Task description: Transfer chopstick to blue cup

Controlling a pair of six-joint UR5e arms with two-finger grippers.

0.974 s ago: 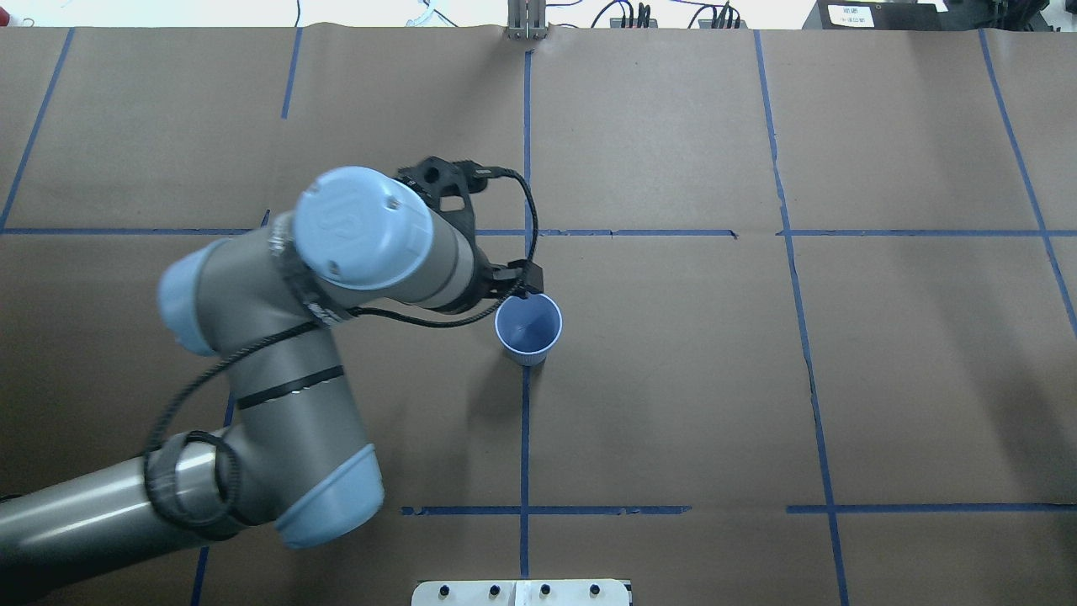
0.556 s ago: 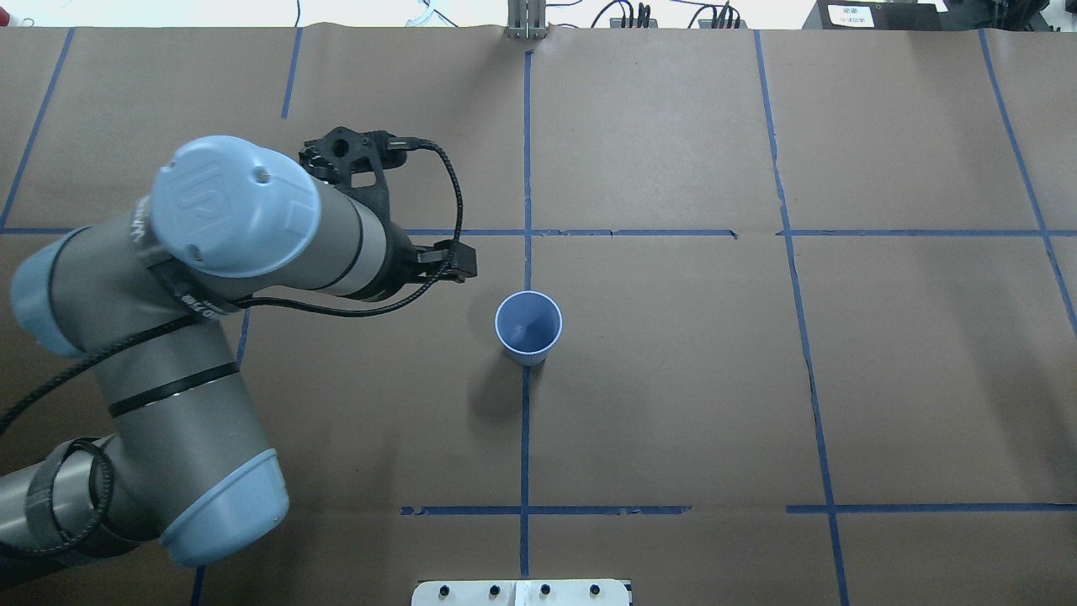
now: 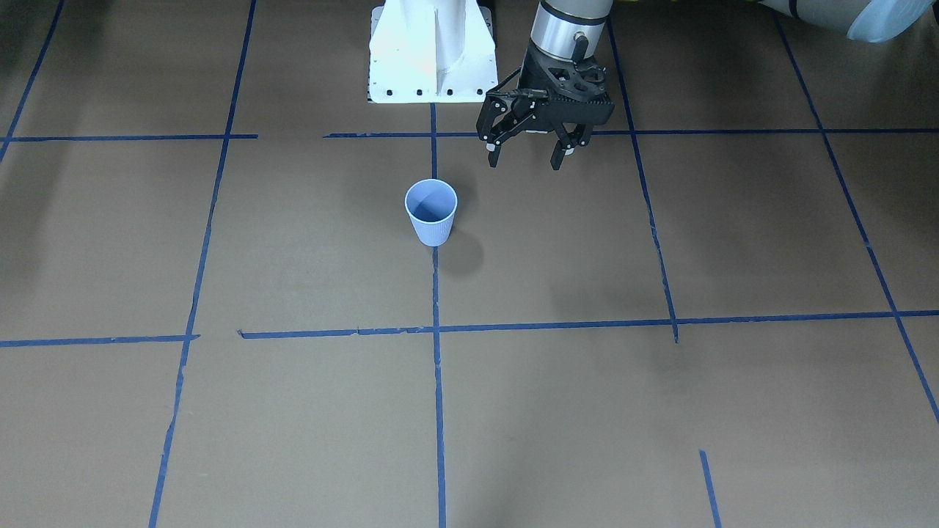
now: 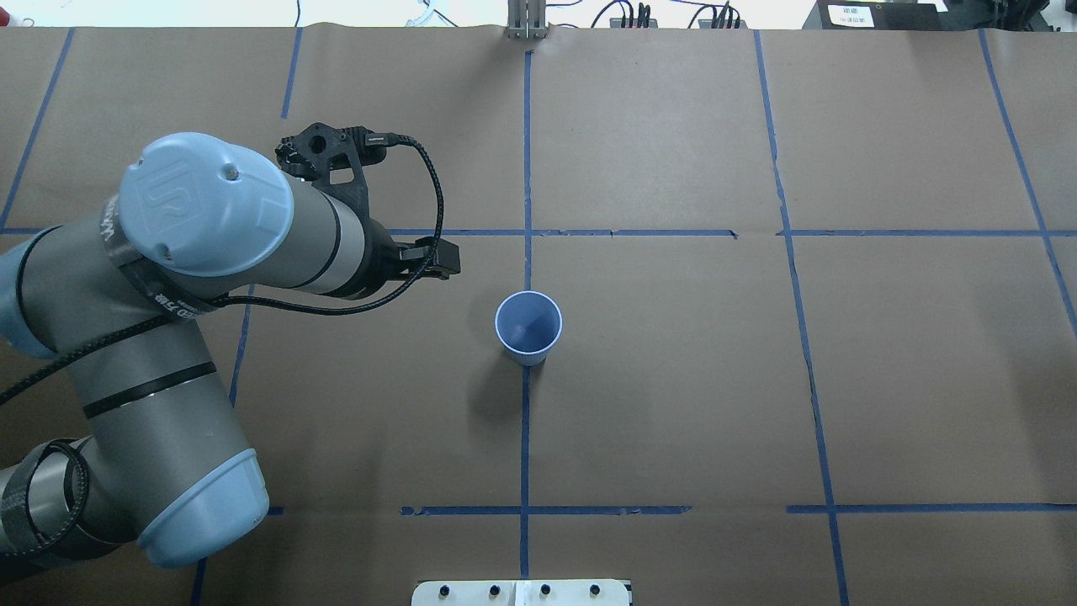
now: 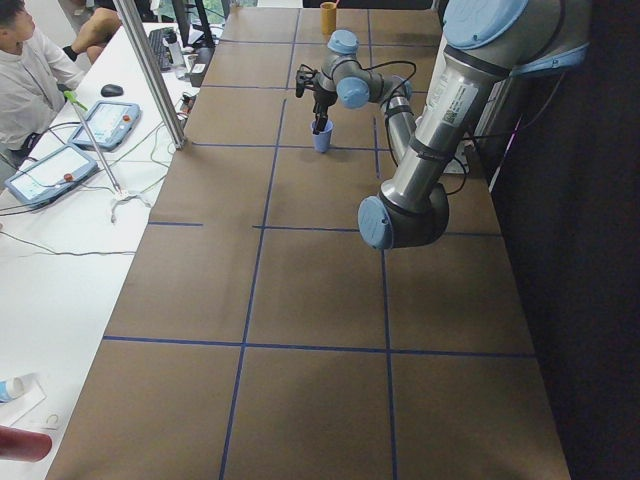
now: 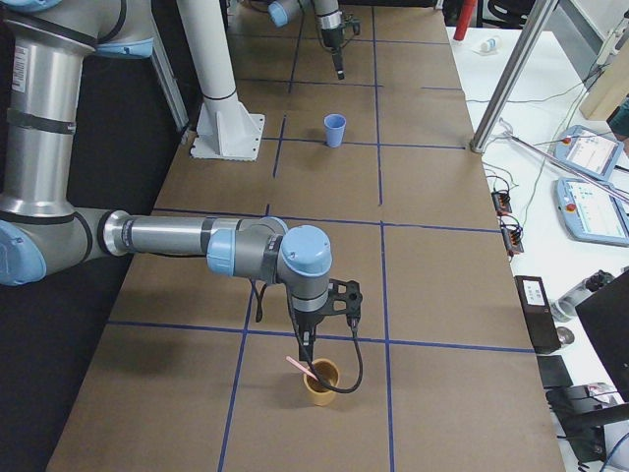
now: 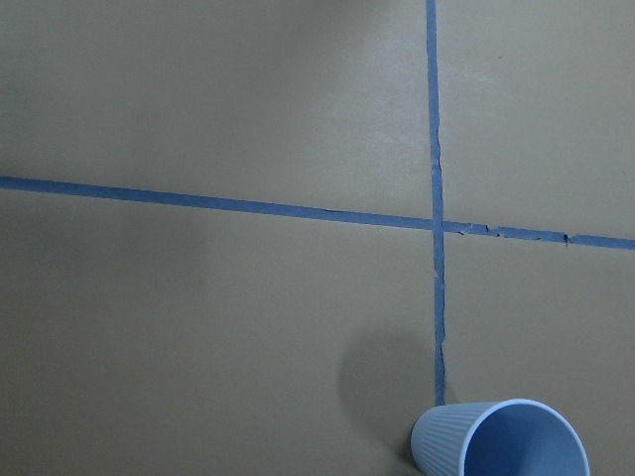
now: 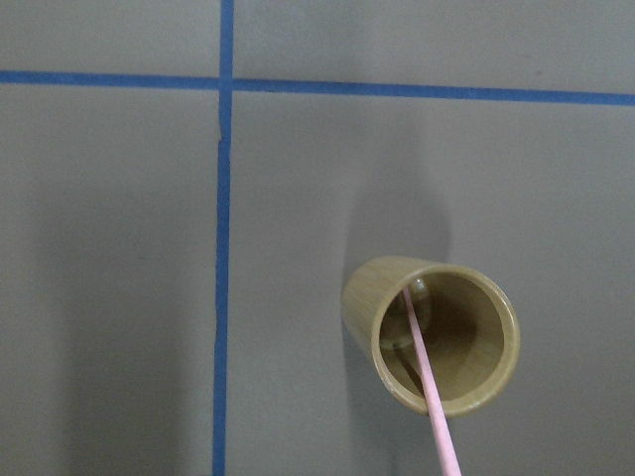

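Observation:
The chopstick leans in the tan cup, far from my left gripper. Next, my right gripper grabs the chopstick's upper end that sticks out and brings the chopstick to the blue cup.
The blue cup [image 3: 431, 211] stands upright and empty at the table's middle, on a blue tape line; it also shows in the overhead view [image 4: 527, 326] and at the bottom edge of the left wrist view [image 7: 501, 443]. My left gripper [image 3: 524, 158] is open and empty, raised above the table, apart from the cup, which is to its right in the overhead view. One pale pink chopstick [image 8: 429, 387] leans in a tan cup [image 8: 432, 335] at the table's right end. My right gripper [image 6: 307, 352] hangs just above that tan cup [image 6: 319, 382]; I cannot tell whether it is open or shut.
The white robot base plate [image 3: 433, 66] sits at the table's robot-side edge. Blue tape lines divide the brown paper cover. A metal post [image 6: 511, 69] and a side table with tablets [image 6: 590, 187] stand beyond the far edge, where a person [image 5: 25, 70] sits.
My left arm has swung away from the blue cup's rim, to the left and slightly further from the robot in the overhead view. The cup has not moved.

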